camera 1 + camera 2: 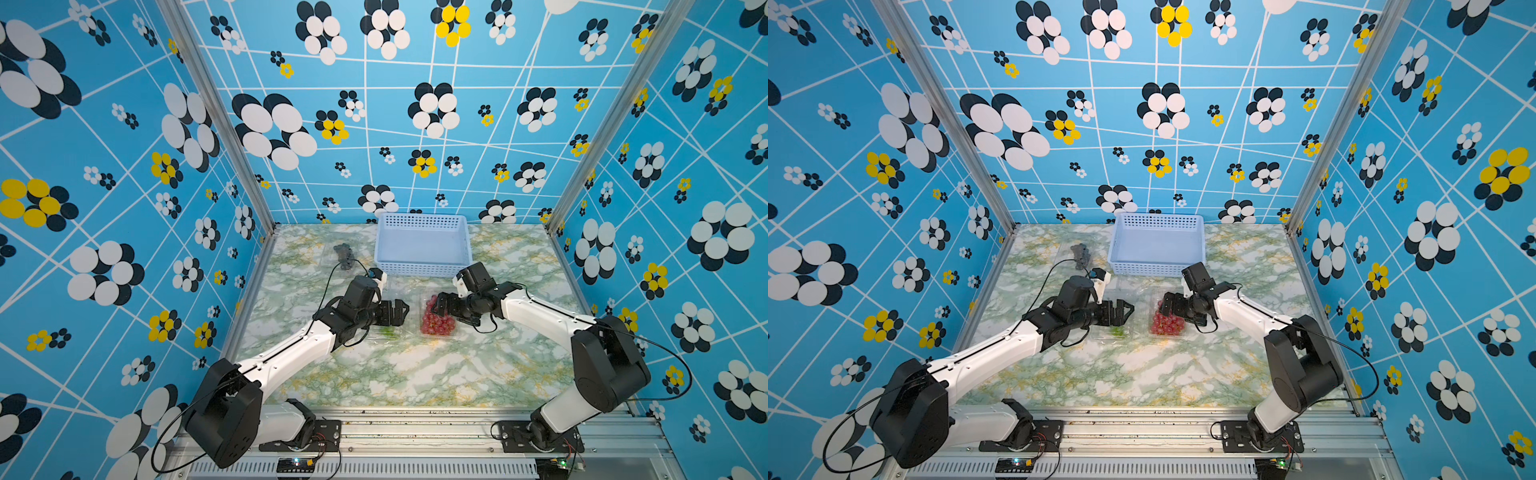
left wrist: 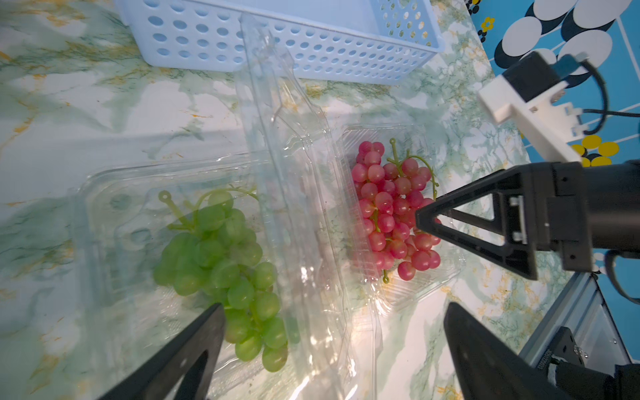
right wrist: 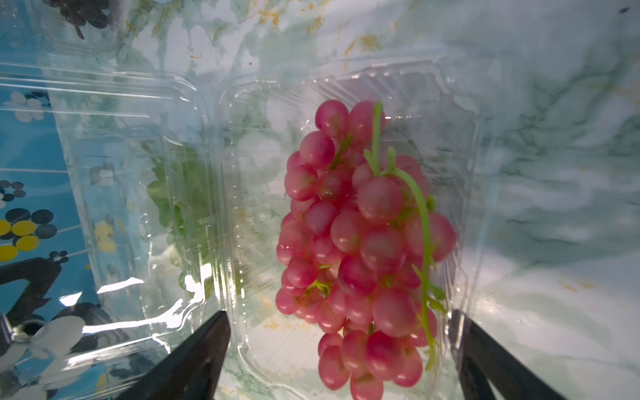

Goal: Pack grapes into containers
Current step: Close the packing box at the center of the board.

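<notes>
The robot's right gripper hangs over the red-pink bunch (image 1: 436, 322) of grapes in the way of the lid, so it should move back while the left gripper folds the standing lid (image 2: 293, 180) over.
A light green bunch of grapes (image 2: 225, 256) lies in a clear container (image 2: 100, 214) beside the upright hinged lid (image 2: 294, 173) of the red bunch's container. The lid passes between the wide-apart fingers of my open left gripper (image 2: 334, 308), which grips nothing. A red-pink bunch (image 3: 360, 242) lies in a second open clear container (image 3: 478, 173). My right gripper (image 3: 339, 314) hangs open over it, a fingertip near each side wall. In both top views the red bunch (image 1: 436, 322) (image 1: 1167, 324) shows beside the right gripper (image 1: 437, 305), and the left gripper (image 1: 400, 313) covers most of the green bunch (image 1: 388, 331). A dark bunch (image 1: 344, 254) lies at the back left.
A light-blue perforated basket (image 1: 422, 266) stands against the back wall, just behind both grippers. The two clear containers sit side by side, almost touching. Patterned walls close off the marble table (image 1: 415, 374) on three sides.
</notes>
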